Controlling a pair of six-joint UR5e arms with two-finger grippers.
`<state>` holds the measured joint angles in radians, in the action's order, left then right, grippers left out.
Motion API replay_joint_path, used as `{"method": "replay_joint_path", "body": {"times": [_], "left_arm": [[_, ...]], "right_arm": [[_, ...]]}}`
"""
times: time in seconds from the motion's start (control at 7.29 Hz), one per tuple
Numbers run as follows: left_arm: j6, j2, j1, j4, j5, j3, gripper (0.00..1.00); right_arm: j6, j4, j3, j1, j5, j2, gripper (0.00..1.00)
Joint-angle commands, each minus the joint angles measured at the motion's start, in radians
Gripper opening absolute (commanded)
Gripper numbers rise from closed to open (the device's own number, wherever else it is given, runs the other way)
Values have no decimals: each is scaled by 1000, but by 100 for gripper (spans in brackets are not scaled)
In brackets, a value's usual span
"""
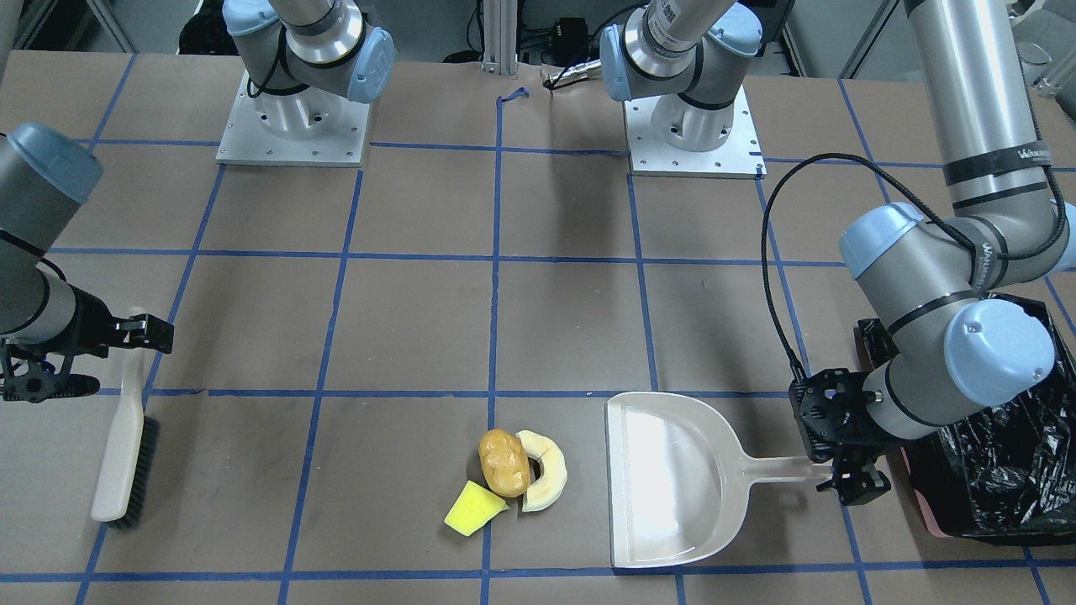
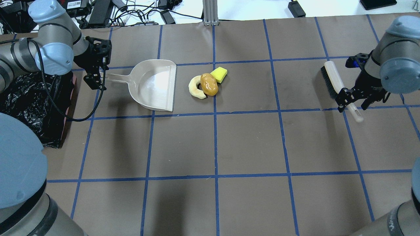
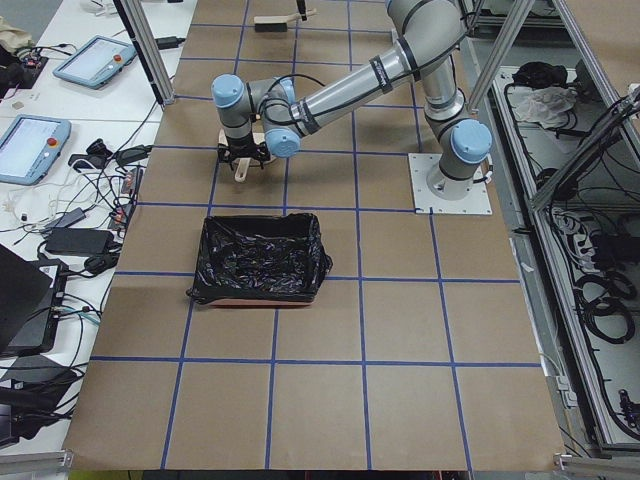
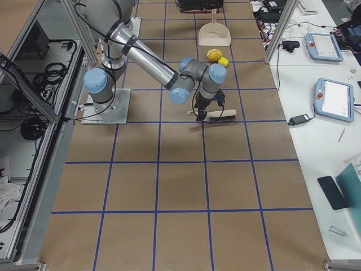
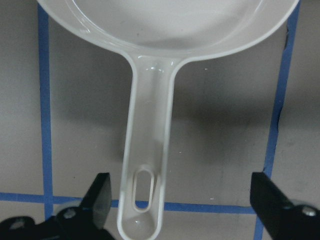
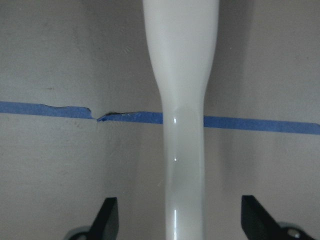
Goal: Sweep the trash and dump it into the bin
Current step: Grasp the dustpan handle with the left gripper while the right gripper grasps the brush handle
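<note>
The dustpan handle's end (image 5: 142, 222) sits off-centre in my open left gripper. My left gripper should grip the handle nearer the pan (image 1: 784, 469) and keep it steady before I sweep.
The trash lies in a tight cluster: a brown potato-like lump (image 1: 504, 462), a pale cream curved slice (image 1: 546, 483) and a yellow wedge sponge (image 1: 472, 509). In the overhead view the lump (image 2: 209, 84) is just right of the cream dustpan (image 2: 154, 83). My left gripper (image 2: 100, 73) is open, its fingers on either side of the end of the dustpan handle (image 5: 150, 125), not touching it. My right gripper (image 2: 353, 100) is open astride the handle (image 6: 182, 100) of a brush (image 2: 338, 85) that lies on the table. The black-lined bin (image 2: 29, 101) stands behind my left gripper.
The dustpan's open mouth faces the trash, a short gap away. The brush (image 1: 126, 454) lies far off on the opposite side of the table from the bin (image 1: 1009, 454). Both arm bases (image 1: 294, 126) stand at the table's back edge. Blue tape lines grid the brown surface.
</note>
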<state>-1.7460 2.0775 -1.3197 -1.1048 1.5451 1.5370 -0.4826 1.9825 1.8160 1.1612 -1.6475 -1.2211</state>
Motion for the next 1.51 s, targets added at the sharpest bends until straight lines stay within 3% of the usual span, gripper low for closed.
{"method": "replay_joint_path", "body": {"times": [0.0, 0.14, 0.55, 0.82, 1.1, 1.23, 1.37], "left_arm": [[-3, 10, -1, 11, 0, -1, 94], [-1, 18, -3, 11, 0, 0, 94], [-1, 19, -4, 11, 0, 5, 86], [-1, 19, -6, 11, -2, 6, 69], [2, 19, -6, 11, 0, 5, 42], [3, 19, -9, 11, 0, 5, 33], [3, 19, -21, 11, 1, 2, 31]], "right_arm": [[1, 15, -1, 0, 0, 9, 79], [2, 18, -1, 0, 1, 9, 72], [4, 19, -1, 0, 5, 9, 71], [6, 19, -3, 0, 8, 8, 68], [7, 19, -6, 0, 8, 8, 52], [7, 21, -9, 0, 11, 8, 52], [9, 21, -9, 0, 15, 9, 46]]}}
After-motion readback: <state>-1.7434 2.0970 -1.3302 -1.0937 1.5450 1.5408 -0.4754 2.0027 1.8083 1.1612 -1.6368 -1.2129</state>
